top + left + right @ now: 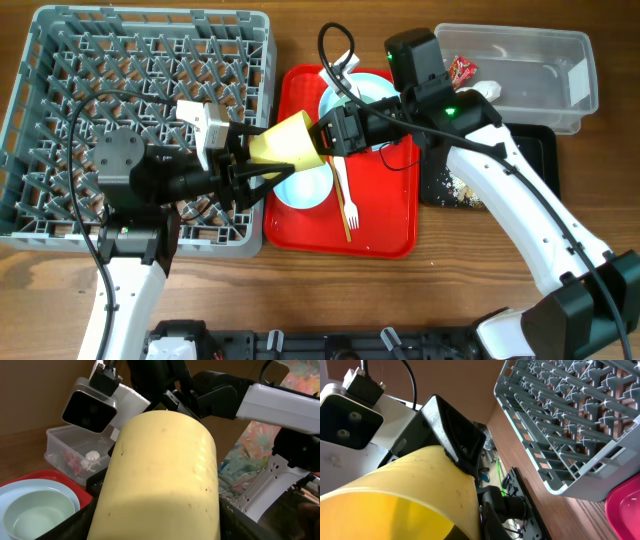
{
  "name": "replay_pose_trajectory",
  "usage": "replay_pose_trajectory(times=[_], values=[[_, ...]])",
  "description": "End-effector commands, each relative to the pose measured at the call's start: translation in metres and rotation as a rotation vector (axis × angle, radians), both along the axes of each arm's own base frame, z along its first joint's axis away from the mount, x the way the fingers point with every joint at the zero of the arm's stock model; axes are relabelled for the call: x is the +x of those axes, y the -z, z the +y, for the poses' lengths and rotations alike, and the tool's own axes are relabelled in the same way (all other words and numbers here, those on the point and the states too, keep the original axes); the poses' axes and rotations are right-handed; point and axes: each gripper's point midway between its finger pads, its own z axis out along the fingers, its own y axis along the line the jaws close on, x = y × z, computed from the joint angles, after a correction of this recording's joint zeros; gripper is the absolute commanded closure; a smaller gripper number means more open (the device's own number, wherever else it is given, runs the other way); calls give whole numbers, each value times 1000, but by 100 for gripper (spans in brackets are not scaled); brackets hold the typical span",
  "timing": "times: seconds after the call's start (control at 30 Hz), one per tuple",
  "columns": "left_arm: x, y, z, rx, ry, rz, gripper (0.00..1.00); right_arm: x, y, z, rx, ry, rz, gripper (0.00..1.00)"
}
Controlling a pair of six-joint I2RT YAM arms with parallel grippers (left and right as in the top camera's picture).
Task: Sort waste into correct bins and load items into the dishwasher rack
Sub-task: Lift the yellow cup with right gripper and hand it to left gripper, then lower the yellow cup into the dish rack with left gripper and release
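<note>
Both grippers are squeezing the small yellow cup (282, 146), so the robot's right gripper should open and move away from the cup's rim before the left gripper carries the cup into the rack (203, 214).
The small yellow cup (285, 140) hangs on its side in the air between the grey dishwasher rack (40, 60) and the red tray. My left gripper (243, 160) is shut on its base end; in the left wrist view the cup (160, 475) fills the frame between the fingers (155, 527). My right gripper (330, 135) grips the rim end; the right wrist view shows the cup (395, 495) with my finger (487, 522) against its rim. Two mint-blue bowls (305, 185) (370, 92), a white fork (351, 212) and a wooden stick (341, 195) lie on the tray.
The red serving tray (390, 220) lies at centre. The clear tub (560, 45) at back right holds the red sachet (462, 70) and white napkin (487, 90). The black tray (535, 150) beside it holds white rice and peanuts (462, 185). The rack's rim (560, 435) is close by.
</note>
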Motion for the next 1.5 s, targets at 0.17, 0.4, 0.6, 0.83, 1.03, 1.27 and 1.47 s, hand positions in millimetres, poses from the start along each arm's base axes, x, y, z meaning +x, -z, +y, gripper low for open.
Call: replay_pose_trajectory(times=[0.17,0.4,0.6,0.83,1.03,1.27,1.47], values=[[-1,-7,4,-2,-3,-22,44,3,4,0,-5,4,6,56],[20,9,45,-7,-157,105,54,27,25,-4,-126,132,-46,45],[61,63,113,57,-592,363,82,73,69,-63,-395,381,-87,44],[63,86,171,214,-987,514,96,64,93,-168,-749,492,-43,54],[22,109,228,503,-1305,755,96,48,71,-226,-959,583,-122,33],[25,155,233,600,-1270,932,96,48,72,-226,-961,583,-123,19],[29,191,234,658,-1223,1058,96,48,72,-226,-961,583,-121,18]])
